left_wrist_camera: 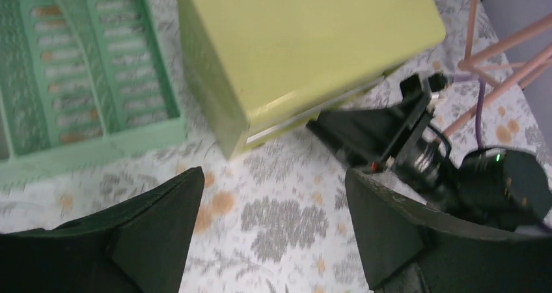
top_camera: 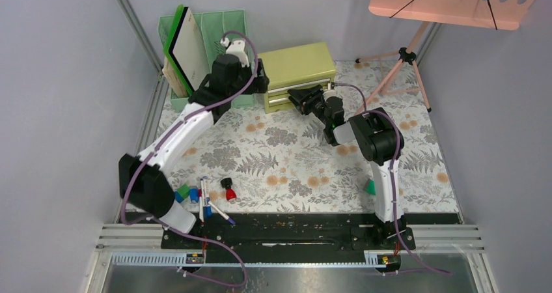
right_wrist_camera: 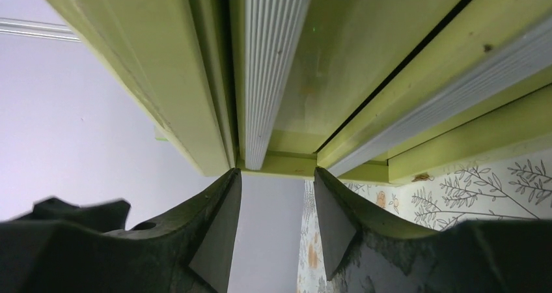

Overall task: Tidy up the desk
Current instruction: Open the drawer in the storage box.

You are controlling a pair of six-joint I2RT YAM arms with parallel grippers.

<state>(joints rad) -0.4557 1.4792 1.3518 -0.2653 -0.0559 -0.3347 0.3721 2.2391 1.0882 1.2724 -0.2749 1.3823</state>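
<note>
My right gripper's open fingers straddle the upper handle's end (right_wrist_camera: 256, 157) and the chest stands unbraced, so my left gripper should steady the chest's top (top_camera: 278, 64) before I pull.
The desk (top_camera: 286, 156) is a pale top printed with grey ferns and orange flowers. At its back stands a yellow-green drawer chest (top_camera: 301, 68). My left gripper (top_camera: 262, 78) hovers by the chest's left end, open, with only the desk (left_wrist_camera: 280, 221) between its fingers. My right gripper (top_camera: 296, 99) sits at the drawer fronts, open. In the right wrist view its fingertips (right_wrist_camera: 231, 182) nearly touch the lower edge of the chest (right_wrist_camera: 325, 65), straddling the end of a ribbed silver handle strip (right_wrist_camera: 267, 65). Nothing is held.
A green file tray (top_camera: 221, 26) with a white board stands at the back left. Pens (top_camera: 207, 198), a red piece (top_camera: 229, 190) and blue and green blocks (top_camera: 184, 192) lie near the left arm's base. A pink stand's legs (top_camera: 403, 65) rise at the back right.
</note>
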